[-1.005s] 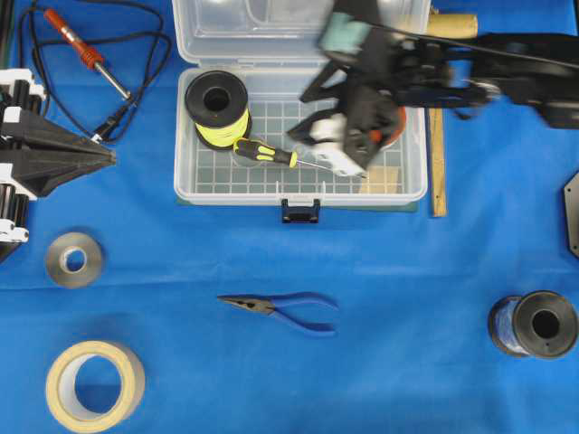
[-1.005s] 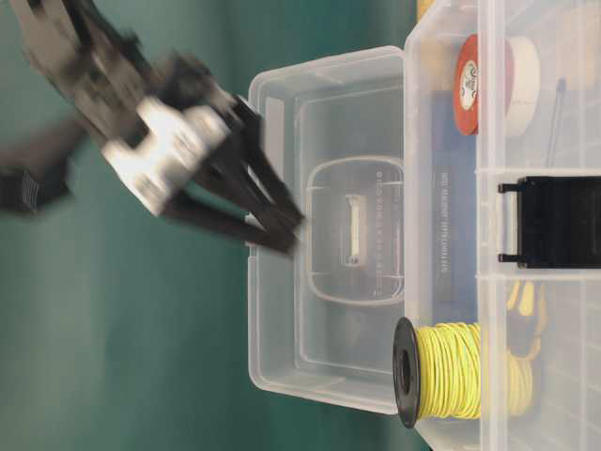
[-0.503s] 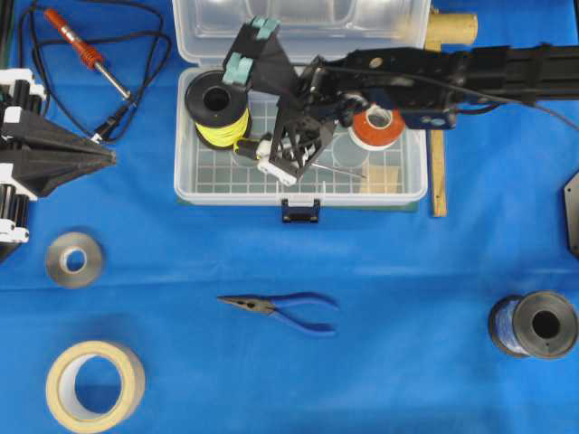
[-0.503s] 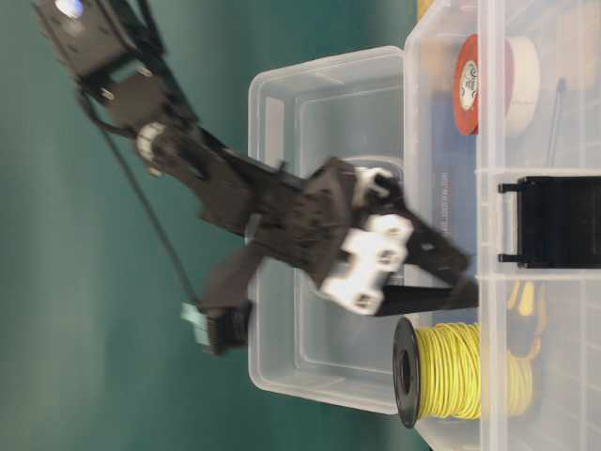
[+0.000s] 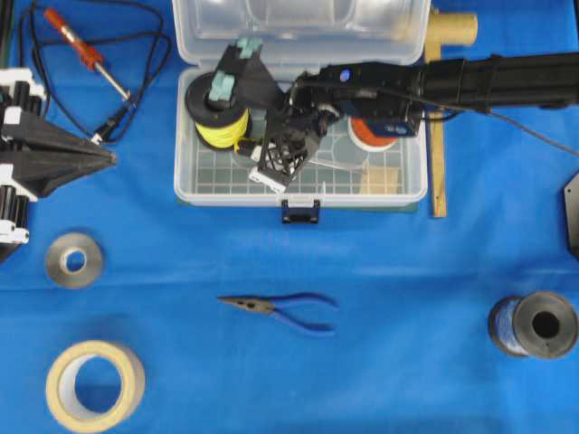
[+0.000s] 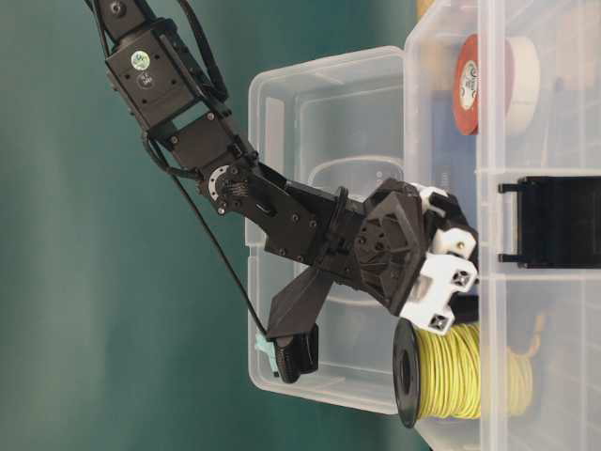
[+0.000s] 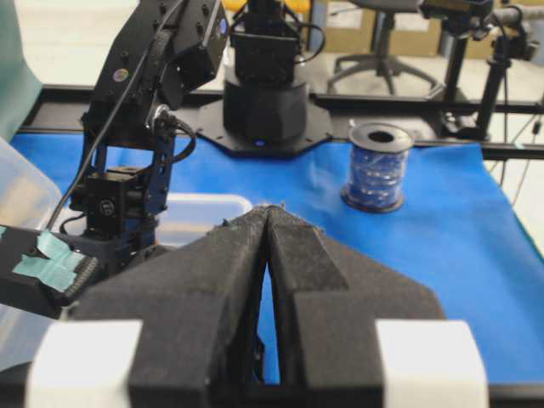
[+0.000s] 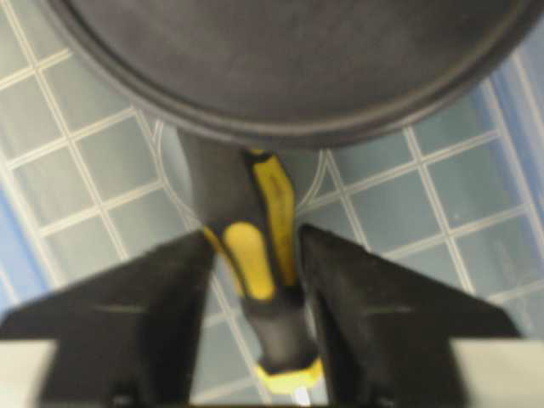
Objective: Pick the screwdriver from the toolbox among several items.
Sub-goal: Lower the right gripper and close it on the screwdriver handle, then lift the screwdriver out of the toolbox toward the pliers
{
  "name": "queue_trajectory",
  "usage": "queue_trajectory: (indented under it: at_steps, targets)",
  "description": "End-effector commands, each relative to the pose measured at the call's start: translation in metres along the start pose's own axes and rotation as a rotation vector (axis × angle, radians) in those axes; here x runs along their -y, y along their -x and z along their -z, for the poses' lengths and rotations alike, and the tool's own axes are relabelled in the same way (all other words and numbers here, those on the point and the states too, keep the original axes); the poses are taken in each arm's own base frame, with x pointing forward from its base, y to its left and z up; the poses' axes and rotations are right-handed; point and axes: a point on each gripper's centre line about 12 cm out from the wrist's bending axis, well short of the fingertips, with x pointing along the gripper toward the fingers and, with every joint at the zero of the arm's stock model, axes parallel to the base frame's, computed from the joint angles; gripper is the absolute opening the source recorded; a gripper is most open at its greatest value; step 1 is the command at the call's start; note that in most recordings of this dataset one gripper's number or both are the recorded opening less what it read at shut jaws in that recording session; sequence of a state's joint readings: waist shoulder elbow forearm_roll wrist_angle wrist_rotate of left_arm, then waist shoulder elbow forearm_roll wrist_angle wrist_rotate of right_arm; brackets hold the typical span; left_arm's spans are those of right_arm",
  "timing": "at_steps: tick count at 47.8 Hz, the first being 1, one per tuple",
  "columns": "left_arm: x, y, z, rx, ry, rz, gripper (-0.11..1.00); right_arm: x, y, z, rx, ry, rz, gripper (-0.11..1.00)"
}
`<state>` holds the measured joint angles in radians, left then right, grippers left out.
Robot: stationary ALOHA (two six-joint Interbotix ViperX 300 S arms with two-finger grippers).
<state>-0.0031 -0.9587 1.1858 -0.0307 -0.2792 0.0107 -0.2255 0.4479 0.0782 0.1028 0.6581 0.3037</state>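
Note:
The screwdriver handle's yellow end can be seen next to the yellow wire spool, so the robot expects the screwdriver to come loose when lifted and the spool to stay behind.
The clear toolbox stands open at the back centre; its lid also shows in the table-level view. The screwdriver, with a black-and-yellow handle, lies on the gridded floor beside a yellow wire spool. In the overhead view it is mostly hidden under the arm. My right gripper is down inside the box, open, with one finger on each side of the handle and a small gap on the left side. My left gripper is shut and empty, parked at the far left.
A red tape roll lies in the box's right half. Blue pliers, two tape rolls, a blue wire spool, an orange soldering iron and a wooden mallet lie on the blue cloth.
My right arm has swung left across the box and come down, so its fingers now straddle the screwdriver handle by the yellow spool. The left arm has not moved.

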Motion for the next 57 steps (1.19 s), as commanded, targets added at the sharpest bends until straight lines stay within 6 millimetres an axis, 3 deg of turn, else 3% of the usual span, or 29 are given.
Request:
queue_trajectory:
  at_steps: [1,3,8,18,26,31,35,42,57]
  targets:
    - [0.000,-0.001,-0.003,0.008,0.000,0.002,0.00,-0.002,0.012,-0.006,0.015,-0.006,-0.008,0.33]
    - [0.000,-0.001,-0.003,0.006,0.000,0.000,0.00,-0.003,0.015,-0.007,0.013,-0.007,-0.010,0.27]
    - [0.000,-0.001,-0.003,0.008,0.002,0.000,0.00,-0.006,0.034,-0.010,0.024,-0.004,-0.016,0.27]
    - [0.000,-0.001,-0.003,0.008,0.000,0.000,0.00,-0.017,0.103,-0.017,0.092,0.005,-0.053,0.27]
    - [0.000,0.000,-0.003,0.009,0.000,0.000,0.00,-0.036,0.168,-0.009,0.145,0.013,-0.098,0.27]
    - [0.000,-0.001,-0.004,0.011,0.000,0.000,0.00,-0.056,0.187,0.002,0.151,0.034,-0.130,0.27]
    - [0.000,-0.001,-0.004,0.011,0.000,0.002,0.00,-0.075,0.187,0.013,0.137,0.052,-0.153,0.27]
    - [0.000,0.000,-0.003,0.009,0.000,0.000,0.00,-0.114,0.170,0.032,0.118,0.101,-0.171,0.27]
    - [-0.002,0.000,-0.003,0.009,-0.001,-0.011,0.00,-0.160,0.100,0.050,0.073,0.157,-0.086,0.27]
